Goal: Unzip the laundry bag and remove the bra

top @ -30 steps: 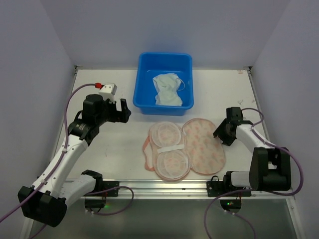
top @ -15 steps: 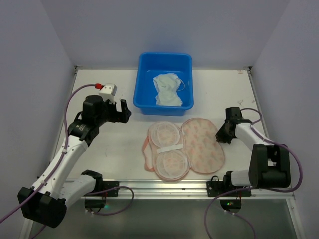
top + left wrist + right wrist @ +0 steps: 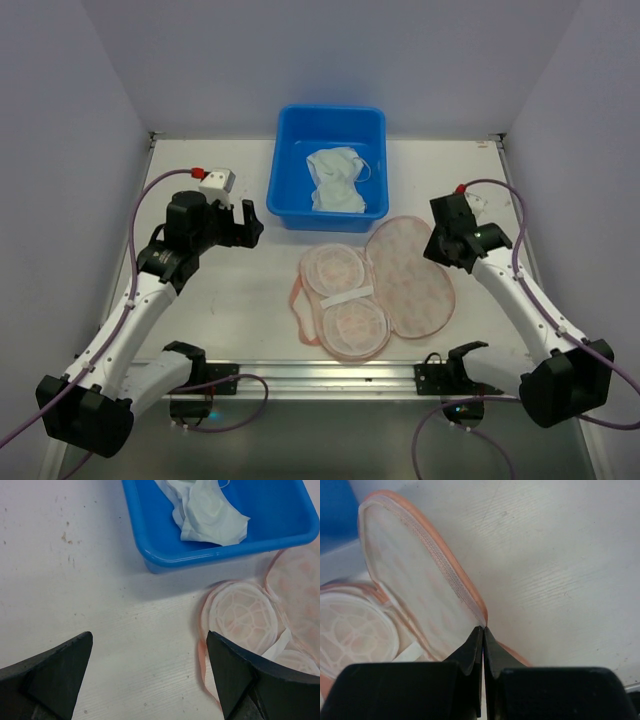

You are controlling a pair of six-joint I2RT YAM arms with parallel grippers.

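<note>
I should keep folding this half over while my right gripper pinches the pink edging (image 3: pixel 474 596) across from the mesh domes (image 3: pixel 336 271), until the half covers the domes. Then I should let go.
The laundry bag (image 3: pixel 408 285) lies spread open on the table as two cream, orange-printed lobes with pink edging, with two round mesh domes (image 3: pixel 340 298) on its left half. My right gripper (image 3: pixel 434 248) is shut, and in the right wrist view its tips (image 3: pixel 483 628) pinch the pink edging of the bag (image 3: pixel 415 580), lifting that edge slightly. The pale mint-white bra (image 3: pixel 336 180) lies crumpled inside the blue tub (image 3: pixel 284 170). My left gripper (image 3: pixel 245 222) hangs open over bare table left of the bag, holding nothing; its wrist view shows the bra (image 3: pixel 210 510) and the bag's dome (image 3: pixel 245 612).
The blue tub (image 3: pixel 200 555) stands at the back centre, just behind the bag. A metal rail (image 3: pixel 330 375) runs along the near table edge between the arm bases. Grey walls close in on the left, right and back.
My right gripper closed on the bag's right edge, and the arm then rose and moved back. The bag shifted and turned slightly with it. The left arm stayed still.
</note>
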